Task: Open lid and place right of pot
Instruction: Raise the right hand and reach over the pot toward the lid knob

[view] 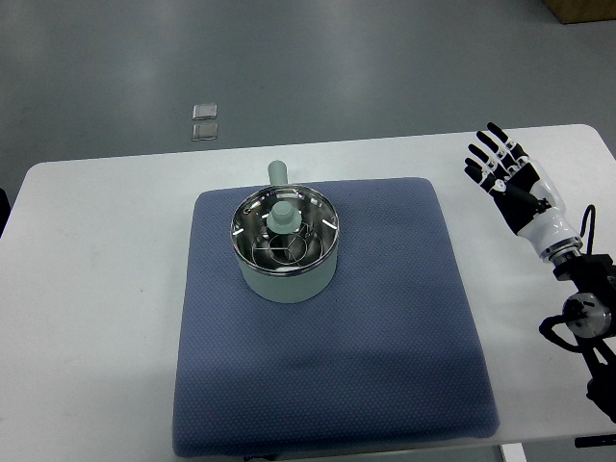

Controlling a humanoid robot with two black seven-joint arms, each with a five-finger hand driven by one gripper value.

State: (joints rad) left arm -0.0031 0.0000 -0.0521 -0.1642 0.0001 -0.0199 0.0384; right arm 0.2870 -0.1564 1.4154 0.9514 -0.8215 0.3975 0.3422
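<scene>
Pale curved lines (291,252) can be seen through the glass lid (284,218), so I expect a thin wire rack to stay in the pot when I lift the lid.
A pale green pot (286,279) stands on the upper middle of a blue mat (385,327), its short handle (277,173) pointing away from me. A glass lid (308,226) with a pale green knob (284,216) sits on the pot. My right hand (502,166) hovers over the white table at the right, well apart from the pot, fingers spread and holding nothing. The left arm does not show.
The white table (96,289) carries the mat, with bare surface on both sides. Two small clear squares (204,121) lie on the grey floor beyond the table's far edge. A brown box corner (582,10) shows at the top right.
</scene>
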